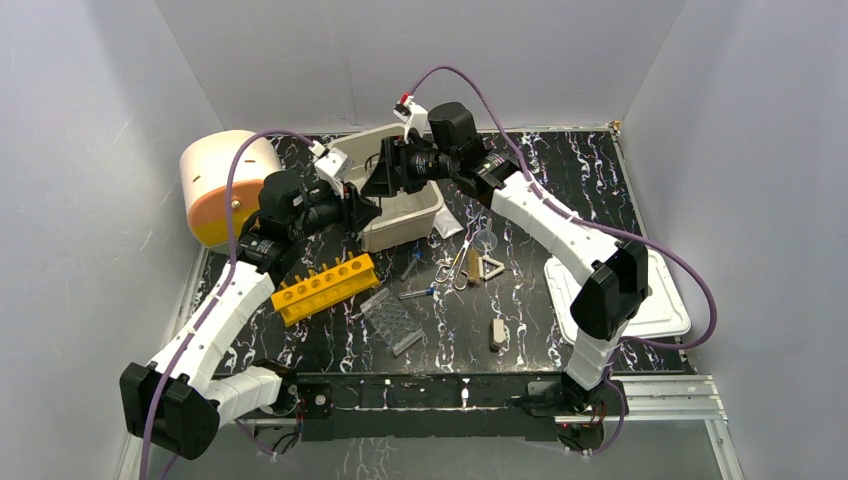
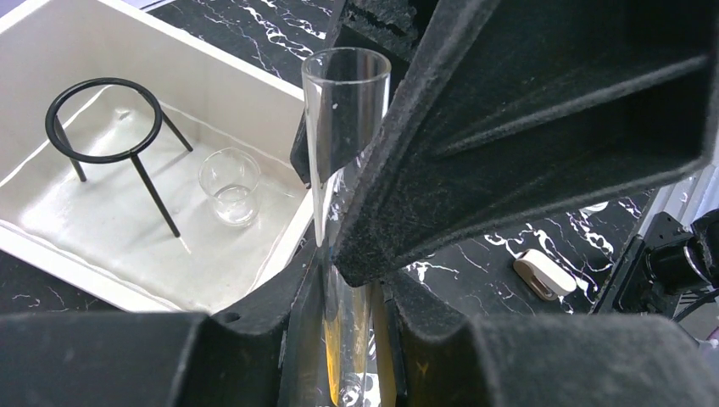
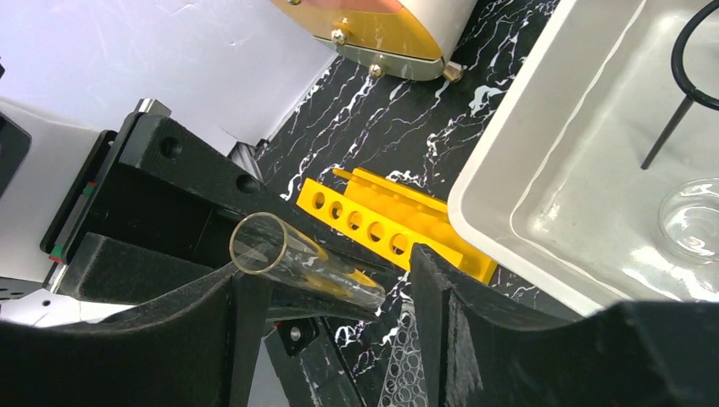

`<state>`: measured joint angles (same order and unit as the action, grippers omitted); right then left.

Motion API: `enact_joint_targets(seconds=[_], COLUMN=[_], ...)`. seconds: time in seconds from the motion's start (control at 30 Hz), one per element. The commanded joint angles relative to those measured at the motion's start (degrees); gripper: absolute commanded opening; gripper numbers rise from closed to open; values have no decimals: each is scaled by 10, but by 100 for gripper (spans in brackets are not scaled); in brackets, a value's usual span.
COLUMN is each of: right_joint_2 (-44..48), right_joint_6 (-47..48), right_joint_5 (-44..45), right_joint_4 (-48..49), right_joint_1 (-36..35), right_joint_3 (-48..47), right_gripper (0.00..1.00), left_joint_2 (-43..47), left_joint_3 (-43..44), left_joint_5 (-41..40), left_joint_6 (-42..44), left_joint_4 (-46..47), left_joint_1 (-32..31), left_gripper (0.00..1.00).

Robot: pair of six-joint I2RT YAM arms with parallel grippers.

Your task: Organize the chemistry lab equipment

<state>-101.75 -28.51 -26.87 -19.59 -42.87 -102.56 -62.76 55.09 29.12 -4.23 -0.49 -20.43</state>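
Note:
I should take the tube [image 2: 346, 97] near its opening with my right gripper and put it in, because my left gripper covers the test tube's lower end [image 2: 347, 360], which has to go into the yellow tube rack.
My left gripper [image 2: 352, 339] is shut on a clear glass test tube [image 2: 346, 127] and holds it beside the left rim of the beige tub [image 2: 280, 110]. My right gripper [image 3: 331, 339] is open, its jaws on either side of the same tube [image 3: 297, 263], which rests against its left finger. In the top view both grippers, left [image 1: 358, 210] and right [image 1: 385, 178], meet at the tub's left side. A black wire ring-stand [image 2: 102, 119] and a small clear beaker [image 2: 229, 182] stand in the tub. Scissors [image 1: 457, 265], a pale triangle [image 1: 490, 267], a clear funnel [image 1: 484, 240], a small bag [image 1: 448, 225] and a blue-tipped tool [image 1: 415, 293] lie on the table.
A yellow tube rack [image 1: 325, 287] lies under the left arm, with a clear well plate [image 1: 392, 320] beside it. A flat white lid [image 1: 620, 290] lies at the right. A cream-and-orange round device [image 1: 225, 185] stands at the back left. A small beige piece [image 1: 497, 335] lies near the front.

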Motion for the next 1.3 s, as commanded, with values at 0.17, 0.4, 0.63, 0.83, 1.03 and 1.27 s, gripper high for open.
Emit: enact_joint_targets(seconds=[0.17, 0.4, 0.63, 0.83, 1.03, 1.27], right_joint_2=[1, 3, 10, 12, 9, 55], right_joint_6=[1, 26, 50, 86, 122, 145], right_joint_5=[83, 101, 130, 174, 192, 224], right_joint_4=[20, 16, -1, -20, -35, 2], right_joint_1=[-16, -30, -34, -33, -34, -62], right_joint_3=[-25, -29, -41, -67, -79, -12], right_gripper=[51, 38, 27, 26, 26, 26], left_joint_2=[12, 13, 4, 4, 49, 112], left_joint_3=[7, 9, 19, 28, 23, 31], left_joint_5=[34, 36, 2, -19, -86, -305], left_joint_6=[26, 34, 0, -42, -90, -199], left_joint_4=[-11, -23, -38, -73, -119, -230], left_joint_1=[-1, -2, -1, -1, -1, -1], left_gripper=[0, 0, 17, 64, 74, 79])
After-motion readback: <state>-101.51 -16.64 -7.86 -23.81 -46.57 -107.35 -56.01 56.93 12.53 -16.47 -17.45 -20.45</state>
